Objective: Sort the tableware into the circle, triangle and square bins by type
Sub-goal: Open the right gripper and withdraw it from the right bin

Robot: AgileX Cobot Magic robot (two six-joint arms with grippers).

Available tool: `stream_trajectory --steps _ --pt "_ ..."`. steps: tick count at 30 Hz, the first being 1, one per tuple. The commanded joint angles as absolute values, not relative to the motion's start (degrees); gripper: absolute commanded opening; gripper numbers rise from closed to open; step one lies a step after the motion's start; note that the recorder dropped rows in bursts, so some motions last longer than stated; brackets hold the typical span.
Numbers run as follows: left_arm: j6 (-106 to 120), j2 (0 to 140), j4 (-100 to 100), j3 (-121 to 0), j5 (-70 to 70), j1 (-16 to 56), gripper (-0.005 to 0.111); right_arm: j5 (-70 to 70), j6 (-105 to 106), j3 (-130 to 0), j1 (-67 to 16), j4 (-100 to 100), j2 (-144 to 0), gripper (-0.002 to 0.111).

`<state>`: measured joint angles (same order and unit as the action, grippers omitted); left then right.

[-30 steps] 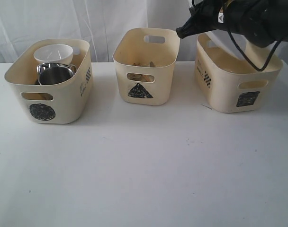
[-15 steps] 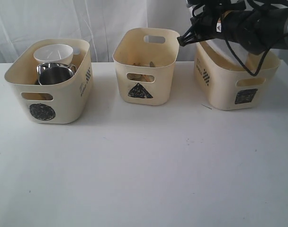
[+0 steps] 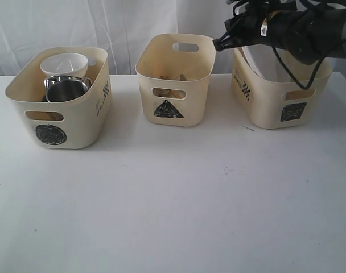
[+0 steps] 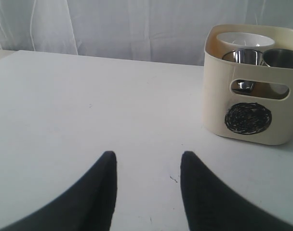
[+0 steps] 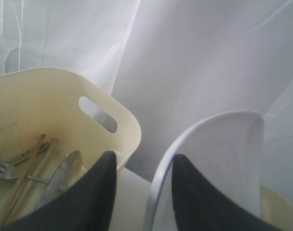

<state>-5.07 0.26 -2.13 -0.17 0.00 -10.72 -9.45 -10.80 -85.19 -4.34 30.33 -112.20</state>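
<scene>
My right gripper is backing away from the large white square plate (image 3: 266,61), which stands inside the square bin. It should keep going until its open fingers are clear of the plate's edge (image 5: 159,183).
The large white square plate (image 3: 263,61) (image 5: 223,154) stands on edge inside the square bin (image 3: 270,108). My right gripper (image 3: 218,43) (image 5: 142,159) is open above that bin's left rim, with the plate's edge between its fingers. One finger lies against the plate's face and the other stands apart from it. The triangle bin (image 3: 161,79) (image 5: 40,101) holds a fork (image 5: 2,168), a steel knife (image 5: 64,173) and wooden chopsticks (image 5: 21,185). The circle bin (image 3: 76,122) (image 4: 219,110) holds a white bowl (image 3: 64,63) (image 4: 245,39) and steel mugs (image 3: 66,89) (image 4: 247,57). My left gripper (image 4: 146,156) is open over bare table.
The three bins stand in a row along the back of the white table (image 3: 173,199). A white curtain (image 3: 127,28) hangs right behind them. Black cables (image 3: 298,74) droop from the right arm over the square bin.
My right gripper has opened and let go of the plate, which now leans in the square bin. That bin has shifted slightly back and left. The left gripper has not moved.
</scene>
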Motion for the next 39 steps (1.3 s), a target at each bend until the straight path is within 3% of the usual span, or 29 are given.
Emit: stream_trajectory --steps 1,15,20,27,35,39 --pt "-5.1 0.0 -2.4 0.0 0.0 -10.9 0.047 -9.2 -14.4 -85.5 -4.0 30.5 -110.0 0.038" --pt "-5.1 0.0 -2.4 0.0 0.0 -10.9 0.047 -4.4 -20.0 -80.6 -4.0 30.6 -100.0 0.038" --pt "-5.1 0.0 -2.4 0.0 0.0 -10.9 0.047 -5.9 -20.3 -68.5 -4.0 30.2 -90.6 0.031" --pt "-5.1 0.0 -2.4 0.0 0.0 -10.9 0.047 -11.5 -24.4 -50.8 -4.0 27.5 -73.3 0.0" --pt "-5.1 0.0 -2.4 0.0 0.0 -10.9 0.047 -13.7 -26.2 -31.9 -4.0 24.2 -54.4 0.0" --pt "-5.1 0.0 -2.4 0.0 0.0 -10.9 0.047 -7.8 -27.0 -25.6 -4.0 16.5 -43.4 0.0"
